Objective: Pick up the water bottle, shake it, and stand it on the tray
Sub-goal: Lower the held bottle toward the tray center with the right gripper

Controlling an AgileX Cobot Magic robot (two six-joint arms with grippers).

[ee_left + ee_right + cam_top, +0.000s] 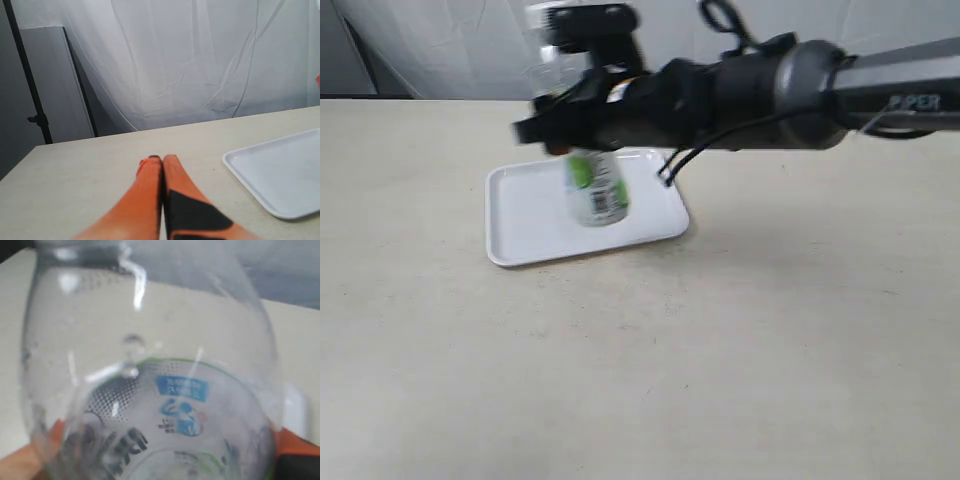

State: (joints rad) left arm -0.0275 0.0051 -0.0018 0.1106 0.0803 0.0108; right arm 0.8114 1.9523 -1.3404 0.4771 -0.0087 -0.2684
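Observation:
My right gripper needs to turn the top of the water bottle (597, 192) back upright, because it is holding the water bottle at a slant above the tray (604, 233). Then it should lower the water bottle's base onto the tray.
The water bottle (595, 190) is a motion-blurred streak over the white tray (525, 225), roughly upright, its green-and-white label low. My right gripper (565, 122) reaches across from the right and is shut on the bottle's upper body. Whether the bottle's base touches the tray I cannot tell. In the right wrist view the clear bottle (150, 390) fills the picture, with orange fingers (30, 460) on either side of it. My left gripper (161, 160) is shut on nothing, high over the table beside the tray (280, 175). It is out of the exterior view.
The tray lies on a beige table (770, 350). A white curtain (200, 60) hangs behind the far edge. The right arm (800, 85) stretches over the table's back right part.

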